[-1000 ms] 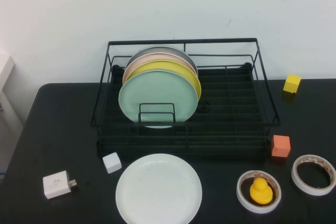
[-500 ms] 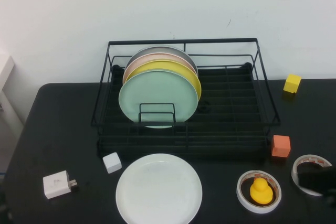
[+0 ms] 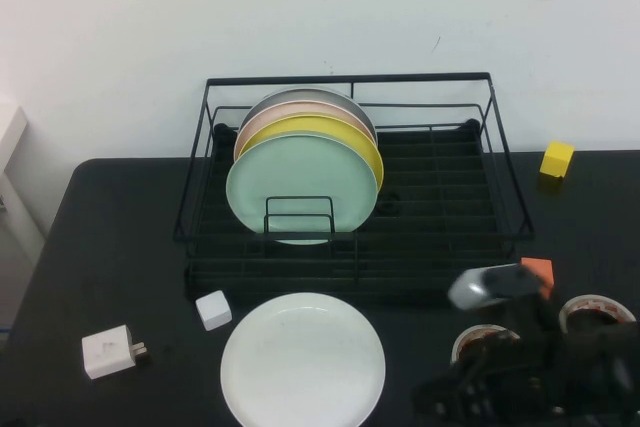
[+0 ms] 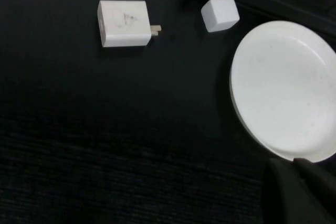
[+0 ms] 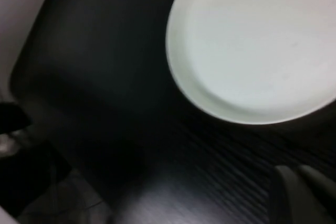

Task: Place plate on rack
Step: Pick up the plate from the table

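Note:
The white plate [image 3: 303,362] lies flat beyond the left gripper's fingers, so the robot's right gripper should first grab the plate's rim [image 3: 380,362] and bring it to the left gripper.
The white plate [image 3: 302,359] lies flat on the black table in front of the black wire rack [image 3: 350,78]. It also shows in the left wrist view [image 4: 286,85] and the right wrist view [image 5: 252,45]. My right gripper [image 3: 432,402] hovers low at the plate's right, its fingers together and empty, a short way from the rim [image 5: 300,174]. My left gripper [image 4: 294,165] is out of the high view. It sits just off the plate's near edge with its fingers together and empty.
A mint green plate [image 3: 300,187], a yellow plate [image 3: 330,129] and others stand in the rack's left half. A white cube [image 3: 213,309] and a charger [image 3: 108,351] lie left of the plate. Tape rolls [image 3: 597,309], an orange cube [image 3: 540,267] and a yellow cube [image 3: 556,158] are right.
My right arm has swept in from the lower right edge toward the white plate, now covering the tape roll with the yellow duck. The plate has not moved.

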Available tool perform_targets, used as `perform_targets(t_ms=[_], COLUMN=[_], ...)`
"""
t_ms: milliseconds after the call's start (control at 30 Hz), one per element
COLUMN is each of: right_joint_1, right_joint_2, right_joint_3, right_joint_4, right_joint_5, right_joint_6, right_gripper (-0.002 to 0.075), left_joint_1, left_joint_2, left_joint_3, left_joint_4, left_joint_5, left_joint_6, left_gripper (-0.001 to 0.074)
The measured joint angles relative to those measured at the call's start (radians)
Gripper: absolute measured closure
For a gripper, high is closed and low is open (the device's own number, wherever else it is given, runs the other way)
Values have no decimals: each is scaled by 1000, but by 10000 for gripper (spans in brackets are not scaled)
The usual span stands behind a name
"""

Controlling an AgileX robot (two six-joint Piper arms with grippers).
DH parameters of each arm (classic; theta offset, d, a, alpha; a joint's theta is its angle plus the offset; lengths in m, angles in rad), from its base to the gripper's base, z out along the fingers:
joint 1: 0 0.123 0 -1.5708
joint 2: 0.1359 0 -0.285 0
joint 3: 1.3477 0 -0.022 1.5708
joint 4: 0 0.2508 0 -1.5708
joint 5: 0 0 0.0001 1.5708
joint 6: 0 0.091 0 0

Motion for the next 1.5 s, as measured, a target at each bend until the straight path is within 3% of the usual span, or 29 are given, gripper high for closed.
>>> perform_targets(t_ms=[333,600,767,1500], right_joint_1=[3,3,3,-33], right_joint_2=[290,419,449,555], right_joint_3=[-172,-306,-320,-378], right_joint_4=[6,10,12,16], right_joint_5=[62,93,74,31], right_joint_6=[101,277,378,398], right_gripper=[702,477,389,328], left_joint_1=[0,0,0,0], left_joint_2=[0,0,0,0], left_joint_3=[6,6,6,18], left_joint_4=[-10,-26,-28,-53], left_joint_5=[-24,-33,-45,-80], left_joint_6=[0,0,0,0], left_gripper=[738,738,738,738])
